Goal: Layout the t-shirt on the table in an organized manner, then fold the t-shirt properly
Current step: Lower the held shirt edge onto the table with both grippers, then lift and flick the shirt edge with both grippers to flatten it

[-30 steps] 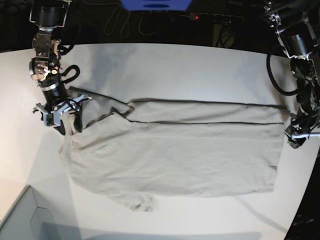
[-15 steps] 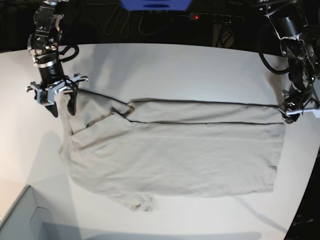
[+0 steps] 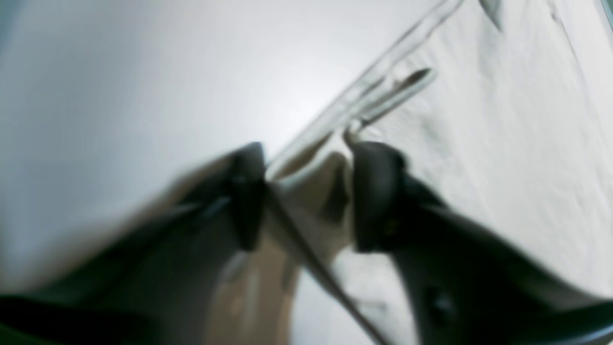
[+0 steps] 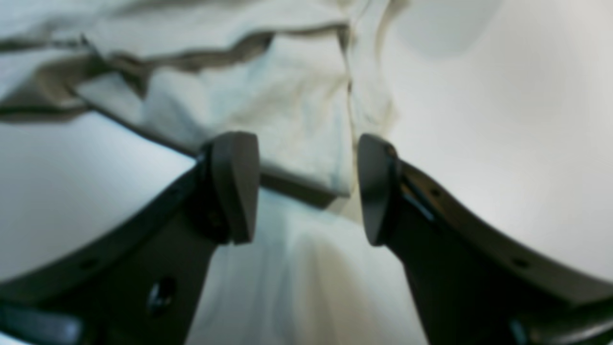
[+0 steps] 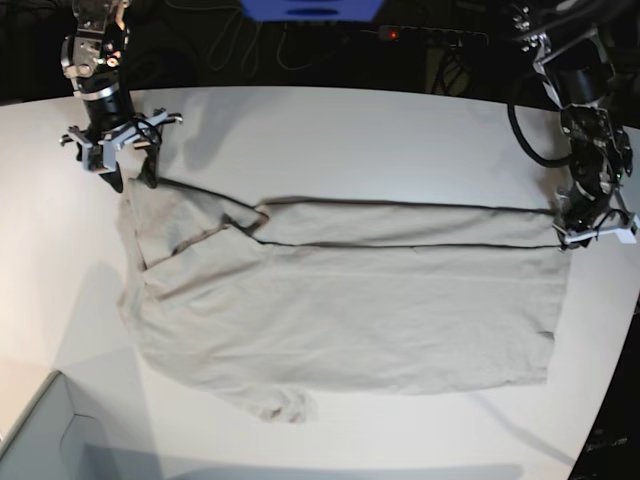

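My right gripper and my left gripper should pull the t-shirt's corners toward the table's near edge [image 5: 340, 92], by my base, since the t-shirt's near edge [image 5: 420, 226] is doubled over into a strip.
The light grey-beige t-shirt [image 5: 350, 310] lies flat across the white table [image 5: 350, 140], with its near long edge folded over into a strip. My right gripper [image 5: 133, 178] stands open at the shirt's near right corner. In the right wrist view this gripper [image 4: 309, 191] has its jaws apart, with a cloth edge [image 4: 297, 110] showing between them. My left gripper [image 5: 585, 238] is at the near left corner of the shirt. The blurred left wrist view shows it [image 3: 306, 191] with jaws apart around a cloth corner [image 3: 316, 187], not pinching it.
A pale grey box corner [image 5: 50, 440] sits at the far right. Beyond the table's near edge, on my base's side, are a blue object [image 5: 310, 8], a power strip with a red light [image 5: 430, 35] and cables. The table's curved edge runs close to the shirt on the left.
The right gripper has moved toward the table's near side, from the sleeve to the shirt's near right corner. The left gripper has moved to the near left corner, its jaws narrowing around the cloth.
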Tool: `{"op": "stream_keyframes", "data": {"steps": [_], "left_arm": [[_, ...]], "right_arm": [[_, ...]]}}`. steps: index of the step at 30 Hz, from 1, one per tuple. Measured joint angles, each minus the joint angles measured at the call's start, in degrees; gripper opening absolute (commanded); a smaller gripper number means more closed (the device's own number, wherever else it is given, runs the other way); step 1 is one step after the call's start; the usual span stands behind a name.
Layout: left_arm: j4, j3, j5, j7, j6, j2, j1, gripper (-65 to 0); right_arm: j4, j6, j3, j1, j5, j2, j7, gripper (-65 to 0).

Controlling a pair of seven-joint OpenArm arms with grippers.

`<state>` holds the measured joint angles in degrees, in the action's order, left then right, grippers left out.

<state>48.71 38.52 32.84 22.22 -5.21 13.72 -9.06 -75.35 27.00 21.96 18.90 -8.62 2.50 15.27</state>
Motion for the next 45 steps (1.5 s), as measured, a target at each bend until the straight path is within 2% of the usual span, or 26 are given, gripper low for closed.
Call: {"op": "stream_keyframes", "data": {"steps": [4,5,15,17,21,27,33,36,40,43,45], "left_arm": [[-0.1,0.0,0.2,0.4,-0.2,-0.2,0.3,-64.5],[-0.1,0.0,0.2,0.4,-0.2,-0.2,0.5,-65.0],[-0.1,-0.1,0.0,1.7,-0.2,1.9,0.8,-65.0],[-0.1,-0.1,0.0,1.8,0.1,2.2,0.9,-65.0],[-0.1,-0.1,0.0,1.8,0.1,2.1,0.9,-65.0],[1.5,0.0,-0.1,2.4,0.3,1.9,1.3,-65.0],[16.9,0.0,0.3,3.2,0.0,1.5,7.1,-65.0],[22.9,0.1,0.4,3.0,0.3,1.5,8.3,-65.0],[25.4,0.1,0.5,2.8,0.3,1.8,7.7,-65.0],[25.4,0.1,0.4,2.9,0.3,1.8,7.8,-65.0],[25.5,0.1,0.4,2.9,0.3,1.8,8.3,-65.0]], "right_arm": [[3.3,0.0,-0.1,-2.2,0.0,0.7,0.2,-31.6],[4.5,0.0,0.0,-3.0,0.1,1.2,0.5,-31.6],[14.5,0.0,0.0,-7.4,0.5,4.2,1.4,-33.3],[15.0,0.0,0.0,-8.3,0.4,4.1,1.2,-39.0],[14.2,0.0,-0.2,-8.0,0.2,4.1,1.0,-64.8],[7.3,0.0,-0.2,-6.6,0.0,4.1,0.4,-65.0],[-3.4,0.1,-0.2,-1.5,-0.2,4.0,-0.4,-65.0],[-7.5,0.0,-0.2,-2.4,0.0,4.0,0.2,-65.0],[-10.4,0.0,-0.2,-5.1,0.0,4.1,-0.4,-65.0],[-11.8,0.1,-0.2,-5.6,-0.1,4.1,-6.1,-65.0],[-12.2,0.1,-0.2,-5.2,0.0,4.1,-7.0,-65.0]]}}
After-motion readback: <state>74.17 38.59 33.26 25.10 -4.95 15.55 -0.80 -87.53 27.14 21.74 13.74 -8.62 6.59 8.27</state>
